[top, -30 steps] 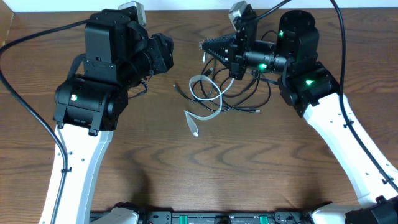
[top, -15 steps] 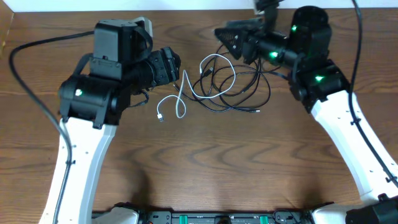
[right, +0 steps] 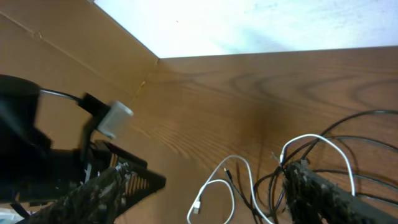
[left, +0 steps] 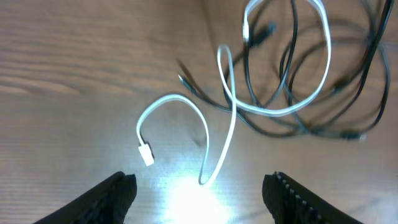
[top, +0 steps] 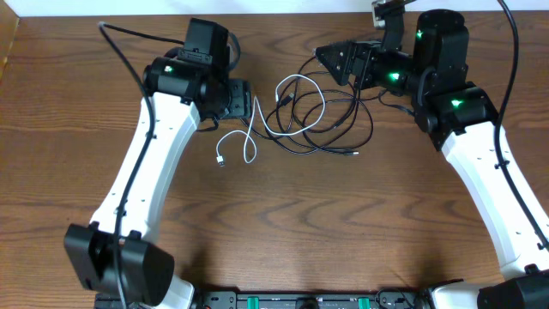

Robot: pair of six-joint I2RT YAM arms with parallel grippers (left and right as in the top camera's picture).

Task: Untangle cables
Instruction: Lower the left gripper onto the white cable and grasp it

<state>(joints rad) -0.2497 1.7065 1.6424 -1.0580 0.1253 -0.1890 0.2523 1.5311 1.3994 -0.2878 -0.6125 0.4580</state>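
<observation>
The white loop (left: 280, 112) is lying on top of the black cables, so the white cable (left: 219, 165) should come free and leave them behind when I pull it away.
The white cable (top: 250, 147) lies on the table, its plug end (top: 221, 161) at the left and its far loop (top: 300, 81) still threaded through the black cables (top: 343, 129) at centre. My left gripper (top: 244, 99) stands open just left of the tangle. In the left wrist view it (left: 199, 190) hovers over the white cable (left: 231, 127) with nothing between its fingers. My right gripper (top: 333, 60) is open above the tangle's rear right. In the right wrist view it (right: 205, 186) frames the white cable (right: 219, 185) and black cables (right: 273, 180) below, holding nothing.
Thick black cords (top: 129, 51) run from both arms toward the near edge of the wooden table (top: 300, 223). A white wall (right: 261, 25) borders the far edge. The left arm's gripper (right: 127, 174) shows in the right wrist view, close to the tangle.
Both grippers have opened and the right one let the cables go. The white cable's free end now lies further left. The left arm moved down; the right gripper drew back right.
</observation>
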